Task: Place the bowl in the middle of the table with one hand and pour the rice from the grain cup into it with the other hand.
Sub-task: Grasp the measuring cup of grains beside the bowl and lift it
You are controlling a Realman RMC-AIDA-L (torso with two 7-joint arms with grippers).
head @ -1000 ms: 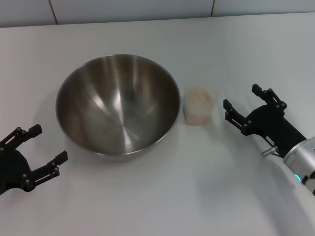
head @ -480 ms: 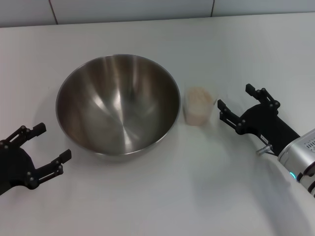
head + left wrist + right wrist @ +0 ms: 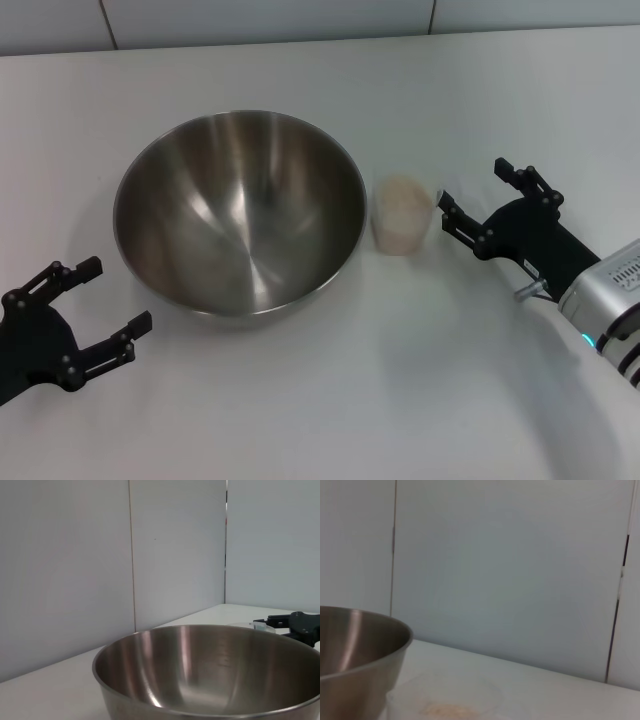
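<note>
My gripper will pour the rice, and the rice will spread over the bowl's bottom, below the bowl's rim, because the bowl is much wider than the grain cup.
The large steel bowl stands empty on the white table, a little left of the middle. It also shows in the left wrist view and the right wrist view. The clear grain cup holds the rice and stands just right of the bowl; it also shows in the right wrist view. My right gripper is open, close to the right of the cup, not touching it. My left gripper is open and empty at the bowl's front left.
A tiled wall edge runs along the table's far side. The right arm's silver wrist lies over the table's right front.
My right gripper has moved left toward the grain cup. My left gripper has crept slightly right and forward. Bowl and cup have not moved.
</note>
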